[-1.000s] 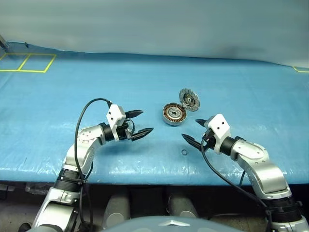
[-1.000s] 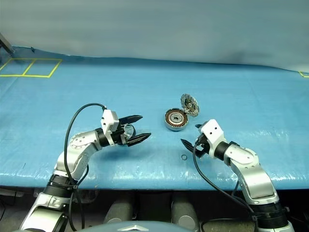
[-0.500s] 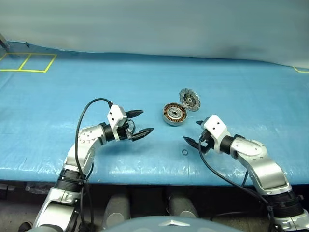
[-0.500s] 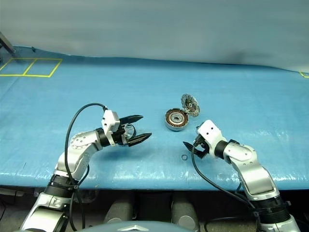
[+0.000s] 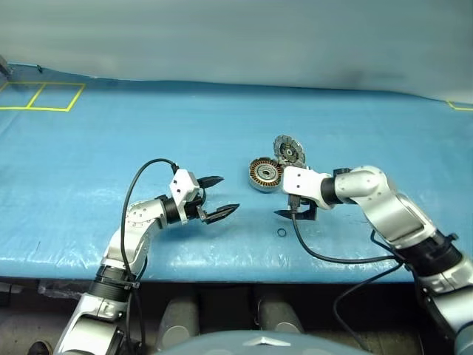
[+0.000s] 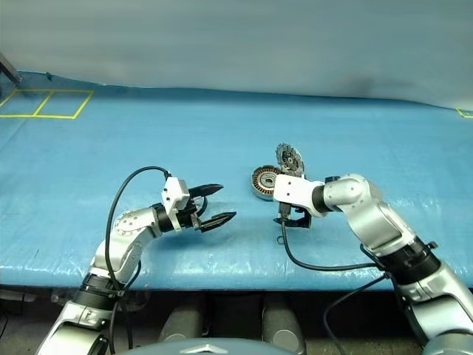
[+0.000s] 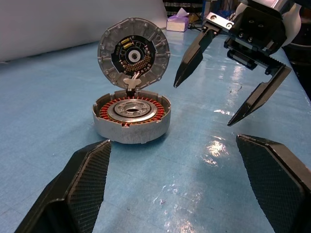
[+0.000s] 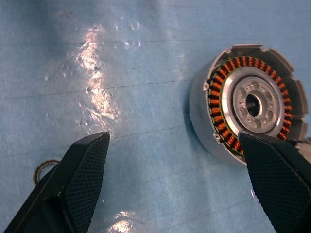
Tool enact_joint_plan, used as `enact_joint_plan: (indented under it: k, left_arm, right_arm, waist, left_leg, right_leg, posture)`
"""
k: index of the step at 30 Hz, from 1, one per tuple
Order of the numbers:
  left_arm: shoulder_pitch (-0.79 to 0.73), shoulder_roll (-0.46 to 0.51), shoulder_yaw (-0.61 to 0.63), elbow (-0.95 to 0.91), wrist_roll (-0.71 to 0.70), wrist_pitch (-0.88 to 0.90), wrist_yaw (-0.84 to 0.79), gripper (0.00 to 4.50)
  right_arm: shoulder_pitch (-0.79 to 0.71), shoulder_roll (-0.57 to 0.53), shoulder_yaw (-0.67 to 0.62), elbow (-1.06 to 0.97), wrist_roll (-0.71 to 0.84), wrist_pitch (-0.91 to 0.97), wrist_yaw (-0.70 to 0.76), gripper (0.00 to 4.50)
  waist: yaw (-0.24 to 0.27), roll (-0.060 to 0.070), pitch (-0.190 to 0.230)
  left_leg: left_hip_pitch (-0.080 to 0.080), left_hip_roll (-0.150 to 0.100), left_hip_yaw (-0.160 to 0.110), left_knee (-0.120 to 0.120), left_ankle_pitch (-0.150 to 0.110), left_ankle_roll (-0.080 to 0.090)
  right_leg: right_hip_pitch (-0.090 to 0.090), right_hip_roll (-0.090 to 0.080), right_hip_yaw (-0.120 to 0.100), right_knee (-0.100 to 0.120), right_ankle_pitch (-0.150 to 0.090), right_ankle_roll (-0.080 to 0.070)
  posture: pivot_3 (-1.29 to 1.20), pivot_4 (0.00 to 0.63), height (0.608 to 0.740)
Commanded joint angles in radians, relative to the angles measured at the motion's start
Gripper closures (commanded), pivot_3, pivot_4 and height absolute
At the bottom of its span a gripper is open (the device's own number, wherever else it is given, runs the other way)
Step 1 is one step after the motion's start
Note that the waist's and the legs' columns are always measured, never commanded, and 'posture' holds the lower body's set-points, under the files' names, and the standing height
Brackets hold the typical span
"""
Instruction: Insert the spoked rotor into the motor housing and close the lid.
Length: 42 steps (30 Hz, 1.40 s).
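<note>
The small metal ring point(image 8: 44, 171) is the same size as the central hole's round rim point(image 8: 253, 105), so the ring should sit flat inside when the robot presses it down.
The motor housing point(image 5: 264, 174) sits mid-table, a squat silver cup with copper windings around a central hole point(image 8: 255, 102). Its lid point(image 5: 290, 150) stands upright behind it on the hinge, with the toothed dark face point(image 7: 133, 51) turned toward the housing. My right gripper point(image 5: 294, 214) hangs open just right of the housing, tilted down at the cloth, with nothing between its fingers point(image 7: 192, 58). My left gripper point(image 5: 228, 195) is open and empty, level, a short way left of the housing and aimed at it. The spoked rotor sits outside the housing, by my left gripper.
A tiny dark ring point(image 5: 281, 234) lies on the blue cloth just in front of the right gripper. The table's front edge point(image 5: 236, 260) runs close behind both arms. Yellow tape squares point(image 5: 41, 96) mark the far left corner.
My right gripper has swung left toward the housing, rolled and tipped downward, staying open. The left gripper has hardly moved.
</note>
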Motion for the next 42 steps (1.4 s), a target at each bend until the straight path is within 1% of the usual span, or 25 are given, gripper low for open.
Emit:
enact_joint_plan:
  k: [1,4,8,13,18,21,24,27,30,31,37,42]
  left_arm:
    - [0.014,-0.001,0.007,-0.033,-0.004,-0.011,0.010,0.00]
    - [0.033,0.000,0.011,-0.051,-0.005,-0.009,0.021,0.00]
    - [0.067,0.008,0.019,-0.084,-0.010,0.001,0.034,0.00]
    - [0.092,0.022,0.031,-0.111,-0.012,0.008,0.048,0.00]
    - [0.098,0.029,0.037,-0.118,-0.014,0.007,0.057,0.00]
    - [0.102,0.032,0.040,-0.122,-0.014,0.008,0.061,0.00]
    - [0.111,0.041,0.047,-0.128,-0.013,0.009,0.065,0.00]
    - [0.116,0.052,0.053,-0.130,-0.013,0.010,0.067,0.00]
    - [0.114,0.059,0.058,-0.129,-0.014,0.012,0.068,0.00]
    - [0.112,0.063,0.065,-0.129,-0.015,0.014,0.069,0.00]
    - [0.113,0.092,0.100,-0.136,-0.018,0.024,0.076,0.00]
    - [0.119,0.124,0.152,-0.151,-0.043,0.045,0.087,0.00]
  right_arm:
    - [-0.129,0.036,0.071,0.103,-0.083,-0.078,0.079,0.03]
    - [-0.197,0.074,0.113,0.222,-0.158,-0.148,0.074,0.03]
    - [-0.233,0.123,0.120,0.325,-0.203,-0.199,0.065,0.03]
    - [-0.240,0.160,0.122,0.394,-0.238,-0.243,0.083,0.03]
    - [-0.250,0.186,0.118,0.455,-0.259,-0.279,0.098,0.03]
    - [-0.257,0.193,0.112,0.474,-0.266,-0.292,0.106,0.66]
    - [-0.250,0.200,0.099,0.458,-0.264,-0.296,0.104,1.54]
    - [-0.230,0.210,0.092,0.436,-0.259,-0.288,0.110,1.54]
    - [-0.210,0.212,0.091,0.418,-0.263,-0.281,0.114,2.02]
    - [-0.195,0.211,0.090,0.396,-0.267,-0.286,0.104,2.29]
    - [-0.116,0.207,0.085,0.240,-0.294,-0.315,0.076,2.30]
    - [-0.079,0.199,0.125,0.117,-0.364,-0.352,0.081,2.30]
  waist:
    - [0.000,0.000,0.000]
    - [0.003,0.000,0.000]
    - [0.007,0.000,0.000]
    - [0.006,0.000,0.000]
    - [0.002,0.000,0.000]
    - [0.002,0.000,0.000]
    - [0.002,0.000,0.000]
    - [0.002,0.000,0.000]
    - [0.002,0.000,0.000]
    - [0.002,0.000,0.000]
    - [0.000,0.000,0.000]
    - [-0.002,0.000,0.000]
  left_leg:
    - [0.000,0.000,0.000,0.000,0.000,0.000]
    - [0.000,0.000,-0.001,-0.001,0.000,0.000]
    - [-0.001,0.000,-0.001,-0.002,0.000,0.000]
    - [-0.001,0.000,-0.001,-0.002,0.000,0.000]
    - [0.000,0.000,-0.001,-0.001,0.000,0.000]
    - [0.001,0.000,0.000,-0.001,0.000,0.000]
    - [0.001,0.000,-0.001,-0.001,0.000,0.000]
    - [0.001,0.000,-0.001,-0.002,0.000,0.000]
    - [0.001,0.000,-0.001,-0.002,0.000,0.000]
    - [0.001,0.000,-0.001,-0.003,0.000,0.000]
    - [0.001,0.001,-0.002,-0.004,0.000,0.000]
    - [0.001,0.001,-0.002,-0.004,0.000,0.000]
  right_leg:
    - [0.000,0.000,0.000,0.000,0.000,0.000]
    - [0.000,0.000,-0.001,0.000,0.001,-0.001]
    - [-0.001,0.000,-0.001,0.000,0.003,-0.004]
    - [-0.001,0.000,-0.001,0.000,0.004,-0.003]
    - [0.000,0.000,-0.001,0.000,0.003,-0.005]
    - [0.001,0.000,-0.001,0.000,0.003,-0.005]
    - [0.001,0.000,-0.001,0.001,0.003,-0.005]
    - [0.000,0.000,-0.001,0.000,0.004,-0.004]
    - [0.000,0.000,-0.002,0.000,0.004,-0.004]
    - [0.000,0.000,-0.002,0.000,0.004,-0.004]
    - [0.000,0.000,-0.003,0.001,0.004,-0.004]
    - [-0.001,0.000,-0.004,0.001,0.003,-0.003]
  posture:
    - [0.00,0.150,0.740]
    - [0.00,0.150,0.740]
    - [0.00,0.150,0.740]
    - [0.00,0.150,0.740]
    - [0.00,0.150,0.740]
    - [0.00,0.150,0.740]
    - [0.00,0.150,0.740]
    - [0.00,0.150,0.740]
    - [0.00,0.150,0.740]
    - [0.00,0.150,0.740]
    - [0.00,0.150,0.740]
    - [0.00,0.150,0.740]
